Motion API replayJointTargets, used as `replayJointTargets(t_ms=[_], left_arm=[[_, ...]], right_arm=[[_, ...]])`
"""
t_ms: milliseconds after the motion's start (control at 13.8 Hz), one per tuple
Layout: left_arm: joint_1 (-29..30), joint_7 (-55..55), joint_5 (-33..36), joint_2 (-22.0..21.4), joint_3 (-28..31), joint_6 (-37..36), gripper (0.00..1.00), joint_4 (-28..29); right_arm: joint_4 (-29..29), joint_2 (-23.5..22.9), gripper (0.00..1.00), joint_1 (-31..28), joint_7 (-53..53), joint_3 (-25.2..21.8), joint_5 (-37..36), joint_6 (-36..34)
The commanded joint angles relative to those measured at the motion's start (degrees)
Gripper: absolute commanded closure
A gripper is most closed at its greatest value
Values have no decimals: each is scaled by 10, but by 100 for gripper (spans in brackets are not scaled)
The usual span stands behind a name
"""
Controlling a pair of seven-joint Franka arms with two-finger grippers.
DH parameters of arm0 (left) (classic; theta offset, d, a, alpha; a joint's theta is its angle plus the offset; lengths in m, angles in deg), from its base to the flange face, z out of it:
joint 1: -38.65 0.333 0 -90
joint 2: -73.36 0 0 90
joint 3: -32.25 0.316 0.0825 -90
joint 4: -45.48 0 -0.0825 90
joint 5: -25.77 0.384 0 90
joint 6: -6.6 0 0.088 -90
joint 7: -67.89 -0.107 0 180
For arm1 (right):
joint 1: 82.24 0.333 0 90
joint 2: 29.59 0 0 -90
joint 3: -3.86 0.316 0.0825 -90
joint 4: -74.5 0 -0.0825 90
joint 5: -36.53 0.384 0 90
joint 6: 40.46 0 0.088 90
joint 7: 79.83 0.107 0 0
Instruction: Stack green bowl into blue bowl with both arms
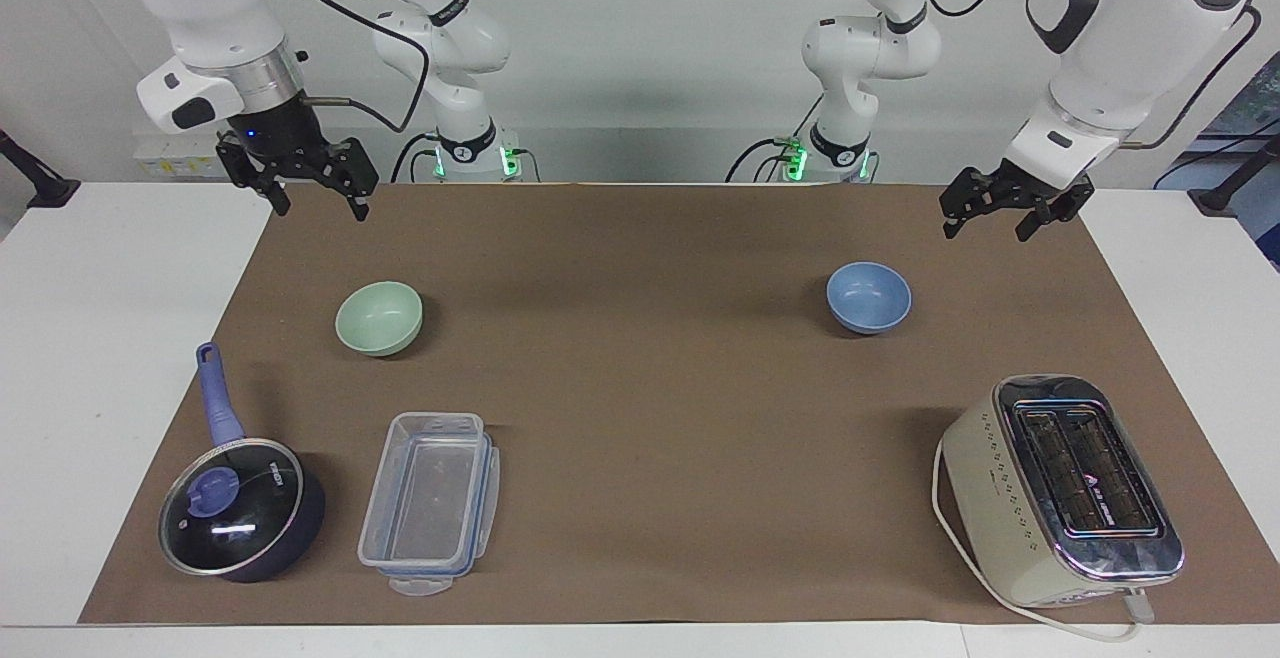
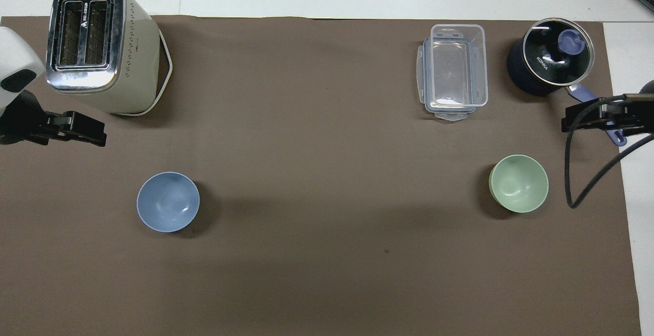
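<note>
The blue bowl is far away from the green bowl, so my left gripper should grip the blue bowl's rim and move the blue bowl toward the mat's middle before stacking.
The pale green bowl stands upright on the brown mat toward the right arm's end; it also shows in the overhead view. The light blue bowl stands upright toward the left arm's end and shows in the overhead view too. The two bowls are far apart and both are empty. My right gripper hangs open in the air over the mat's edge at its own end, well clear of the green bowl. My left gripper hangs open over the mat at its own end, clear of the blue bowl.
A dark pan with a glass lid and blue handle and a clear plastic box lie farther from the robots than the green bowl. A cream toaster with its cord stands farther out than the blue bowl.
</note>
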Motion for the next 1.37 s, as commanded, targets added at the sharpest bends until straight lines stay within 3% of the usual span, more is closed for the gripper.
replayJointTargets(t_ms=[0, 289, 651, 1301], left_arm=[[-1, -7, 6, 2, 3, -12, 0, -10], [-2, -9, 6, -3, 2, -25, 0, -10], [1, -1, 3, -49, 4, -32, 0, 4], [16, -27, 3, -121, 4, 178, 0, 281]], right_arm=[[6, 4, 0, -7, -14, 3, 1, 2], [6, 4, 0, -7, -14, 3, 1, 2], [6, 4, 0, -7, -14, 3, 1, 2], [7, 4, 0, -7, -14, 3, 1, 2]])
